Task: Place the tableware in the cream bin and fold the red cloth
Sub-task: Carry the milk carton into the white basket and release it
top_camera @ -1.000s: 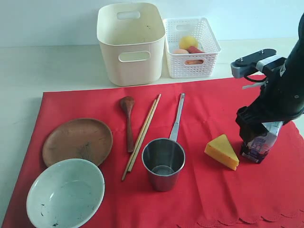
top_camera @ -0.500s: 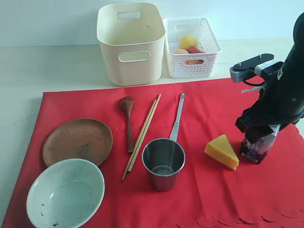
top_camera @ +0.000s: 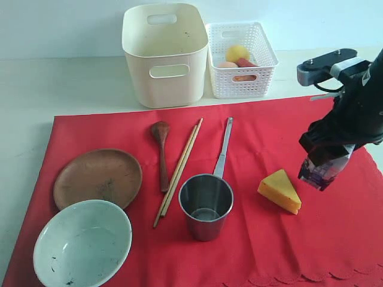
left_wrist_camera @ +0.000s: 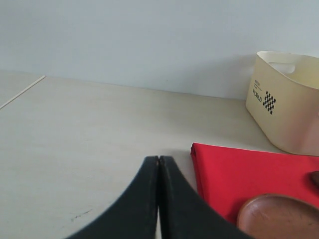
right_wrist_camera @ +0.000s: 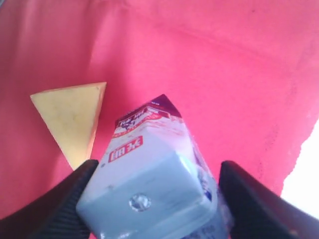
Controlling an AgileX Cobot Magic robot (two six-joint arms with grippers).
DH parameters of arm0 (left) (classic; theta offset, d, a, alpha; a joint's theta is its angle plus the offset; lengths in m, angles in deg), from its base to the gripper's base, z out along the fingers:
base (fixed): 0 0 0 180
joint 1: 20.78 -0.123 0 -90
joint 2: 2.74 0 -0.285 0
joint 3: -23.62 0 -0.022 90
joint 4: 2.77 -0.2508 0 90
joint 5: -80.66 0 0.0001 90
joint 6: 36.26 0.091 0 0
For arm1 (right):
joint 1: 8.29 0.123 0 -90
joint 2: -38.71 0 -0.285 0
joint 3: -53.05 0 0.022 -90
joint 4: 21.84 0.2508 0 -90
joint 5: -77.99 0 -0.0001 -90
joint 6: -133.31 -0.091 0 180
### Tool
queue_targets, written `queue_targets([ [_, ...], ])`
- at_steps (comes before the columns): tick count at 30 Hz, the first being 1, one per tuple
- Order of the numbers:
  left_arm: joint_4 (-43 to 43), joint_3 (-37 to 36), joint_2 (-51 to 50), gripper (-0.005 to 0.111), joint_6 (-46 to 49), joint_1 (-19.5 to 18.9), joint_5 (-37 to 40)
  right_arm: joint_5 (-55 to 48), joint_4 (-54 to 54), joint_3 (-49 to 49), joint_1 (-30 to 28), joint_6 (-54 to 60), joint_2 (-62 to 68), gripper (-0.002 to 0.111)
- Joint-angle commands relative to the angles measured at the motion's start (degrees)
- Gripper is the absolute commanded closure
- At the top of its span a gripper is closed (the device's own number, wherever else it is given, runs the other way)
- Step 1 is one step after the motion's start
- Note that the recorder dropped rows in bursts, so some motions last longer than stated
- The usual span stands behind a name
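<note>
I should keep taking the milk carton (top_camera: pixel 323 171), clear of the cloth, to the white lattice basket of food (top_camera: pixel 242 58), which is open, and release inside with my right gripper.
The red cloth (top_camera: pixel 257 239) lies spread on the table. On it are the brown wooden plate (top_camera: pixel 97 177), the speckled bowl (top_camera: pixel 82 243), the dark spoon (top_camera: pixel 162 155), the chopsticks (top_camera: pixel 178 173) and the steel cup (top_camera: pixel 206 203), with a knife lying behind it. The cream bin (top_camera: pixel 164 54) stands behind the cloth. My right gripper (top_camera: pixel 326 156) is shut on the milk carton (top_camera: pixel 323 170), held tilted just above the cloth at the right; the right wrist view shows this gripper (right_wrist_camera: pixel 158 169) around the carton (right_wrist_camera: pixel 149 174). My left gripper (left_wrist_camera: pixel 158 159) is shut and holds nothing, beside the cloth's corner (left_wrist_camera: pixel 234 169).
A yellow cheese wedge (top_camera: pixel 279 190) lies on the cloth just left of the carton. The white lattice basket (top_camera: pixel 240 51) with a lemon and other food stands right of the cream bin. Bare table lies left of the cloth.
My right gripper has lifted the milk carton off the cloth and drawn it slightly up and back. Everything else stays put.
</note>
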Motion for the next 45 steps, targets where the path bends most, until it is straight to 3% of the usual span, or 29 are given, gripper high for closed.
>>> queue_targets([
  [1,0.3,0.2,0.3,0.105,0.0,0.0,-0.7,4.5,0.0,0.1,0.1,0.1,-3.9,0.108],
  [10,0.3,0.2,0.3,0.105,0.0,0.0,-0.7,14.0,0.0,-3.0,0.1,0.1,-3.2,0.108],
  [25,0.3,0.2,0.3,0.105,0.0,0.0,-0.7,32.7,-0.7,-15.6,0.1,0.1,9.8,0.108],
  [45,0.3,0.2,0.3,0.105,0.0,0.0,-0.7,31.2,-1.1,-45.8,-0.2,-3.8,36.2,0.108],
])
